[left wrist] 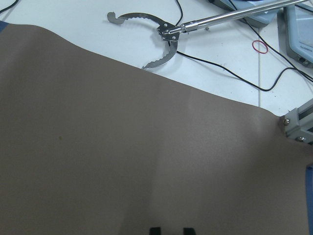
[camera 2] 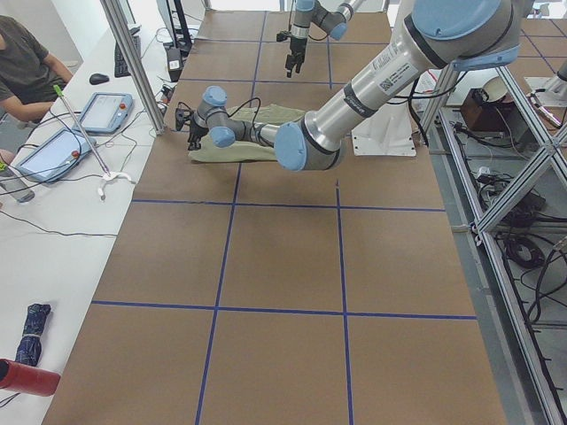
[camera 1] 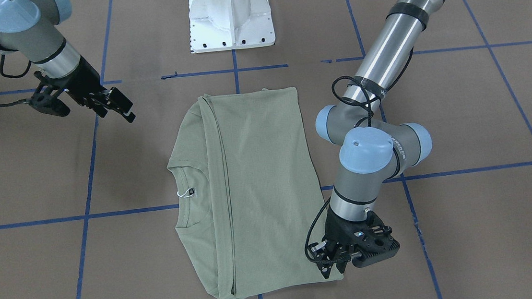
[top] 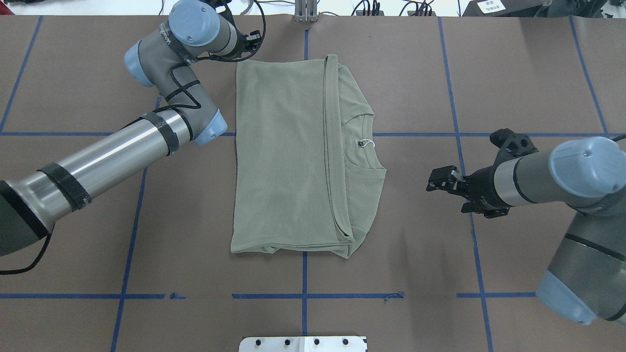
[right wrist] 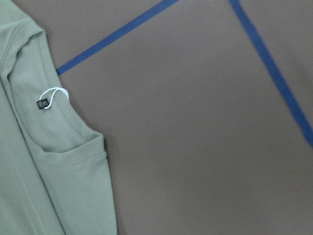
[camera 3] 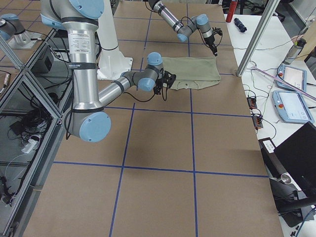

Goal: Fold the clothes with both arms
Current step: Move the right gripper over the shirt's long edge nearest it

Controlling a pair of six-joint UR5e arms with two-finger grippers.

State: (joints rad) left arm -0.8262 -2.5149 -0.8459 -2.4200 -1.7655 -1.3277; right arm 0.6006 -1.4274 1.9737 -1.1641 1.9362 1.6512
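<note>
The hidden hang tag should come out when I fold the shirt [camera 1: 264, 187], because a white cord [camera 1: 184, 194] loops over the ribbed collar.
The sage-green shirt [camera 1: 259, 184] lies folded and flat in the middle of the table, also in the overhead view [top: 283, 161]. Its ribbed collar and white hang tag [top: 367, 143] face my right arm's side; the tag also shows in the right wrist view [right wrist: 54, 93]. My left gripper [camera 1: 336, 268] points down at the shirt's far corner on my left side. Its fingertips [left wrist: 155, 230] stand close together over bare brown paper, with no cloth between them. My right gripper [top: 437, 181] is open and empty, hovering beside the collar side, well apart from the shirt.
The white pedestal base [camera 1: 230, 17] stands at the robot's side of the table. Blue tape lines cross the brown paper. Past the far edge, a white bench holds a metal grabber tool [left wrist: 156, 34] and tablets [camera 2: 106, 111]. A person [camera 2: 27, 62] sits there.
</note>
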